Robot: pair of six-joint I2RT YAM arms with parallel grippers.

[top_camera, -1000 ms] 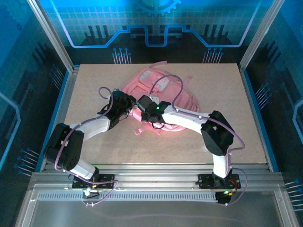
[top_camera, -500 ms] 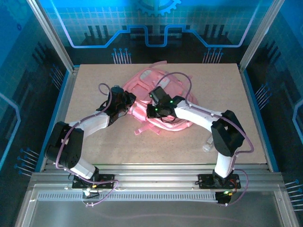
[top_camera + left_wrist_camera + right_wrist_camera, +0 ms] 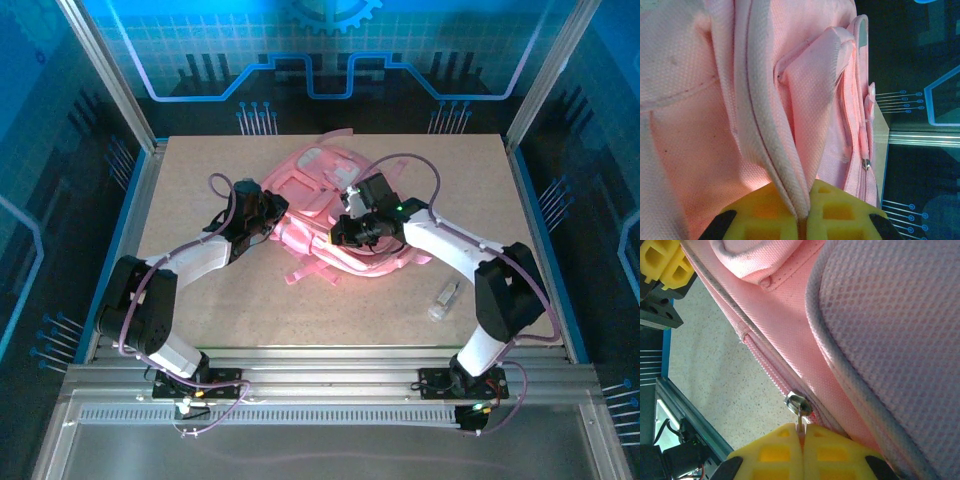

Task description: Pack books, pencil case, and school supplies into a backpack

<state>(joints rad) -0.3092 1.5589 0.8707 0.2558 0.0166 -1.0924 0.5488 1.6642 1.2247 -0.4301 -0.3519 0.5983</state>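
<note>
The slider is close to the zipper's end [image 3: 744, 337] on the left gripper's side, so the robot's right gripper should bring the pull back around the backpack's near edge [image 3: 372, 268].
The pink backpack [image 3: 315, 170] lies flat in the middle of the table. My left gripper [image 3: 277, 228] sits at its left side. In the left wrist view the yellow fingers [image 3: 765, 215] are shut on a piped fold of backpack fabric [image 3: 790, 165]. My right gripper [image 3: 338, 236] is at the backpack's near edge, shut on the metal zipper pull [image 3: 800, 426], just under the slider [image 3: 797, 402]. A small clear oblong school-supply item [image 3: 444, 298] lies on the table to the right. The books and the pencil case are out of view.
The backpack's loose straps [image 3: 300, 272] trail toward the near edge. The brown table [image 3: 470, 190] has open room at the right and the front. Metal frame posts and a rail [image 3: 320, 365] border it. The left gripper's yellow fingers [image 3: 662, 262] show at top left in the right wrist view.
My right gripper has travelled right and a little back along the backpack's edge with the zipper pull in it, uncovering the clear item. The left gripper shifted slightly back, then held still.
</note>
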